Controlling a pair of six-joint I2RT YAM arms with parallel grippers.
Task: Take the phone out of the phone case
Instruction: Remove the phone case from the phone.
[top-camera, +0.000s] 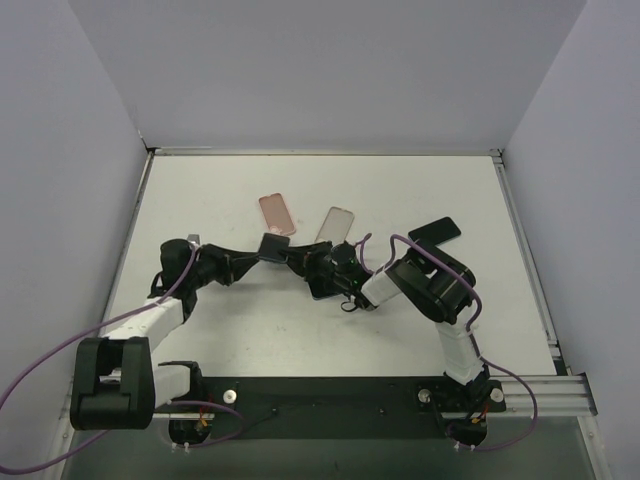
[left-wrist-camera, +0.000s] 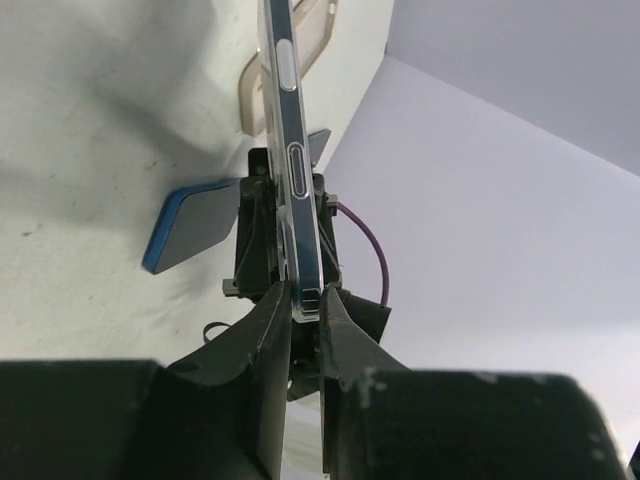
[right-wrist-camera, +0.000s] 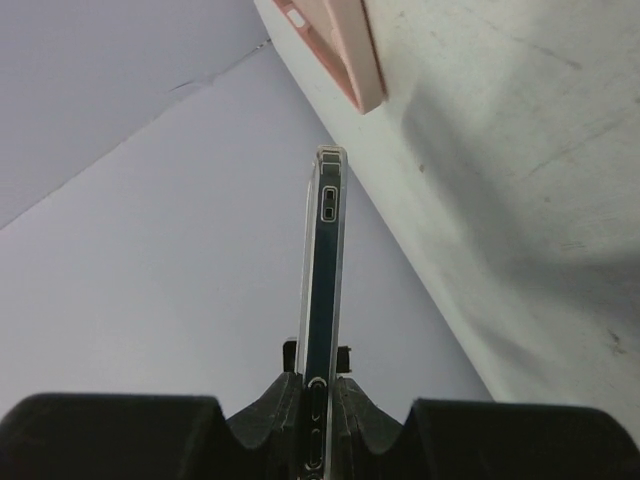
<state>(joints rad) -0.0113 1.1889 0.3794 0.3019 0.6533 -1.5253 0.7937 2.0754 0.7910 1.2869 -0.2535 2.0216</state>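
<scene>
My left gripper is pinching just the end corner of the cased phone (left-wrist-camera: 306, 302). My right gripper should offer the phone's long side (left-wrist-camera: 291, 108) so my left gripper can take it.
A dark blue phone in a clear case (top-camera: 300, 258) hangs edge-on above the table between both grippers. My left gripper (top-camera: 255, 256) is shut on one end of it. In the left wrist view the cased phone (left-wrist-camera: 296, 170) rises out of my left gripper (left-wrist-camera: 306, 300), with the clear case's edge along its left side. My right gripper (top-camera: 320, 266) is shut on the other end. In the right wrist view the phone (right-wrist-camera: 325, 270) stands straight up from my right gripper (right-wrist-camera: 322, 388), and the case lip shows on its left side.
A pink case (top-camera: 275, 212) and a beige translucent case (top-camera: 336, 224) lie on the table just beyond the grippers. A black phone (top-camera: 435, 231) lies to the right. A blue phone (left-wrist-camera: 190, 228) lies flat under the right gripper. White walls enclose the table.
</scene>
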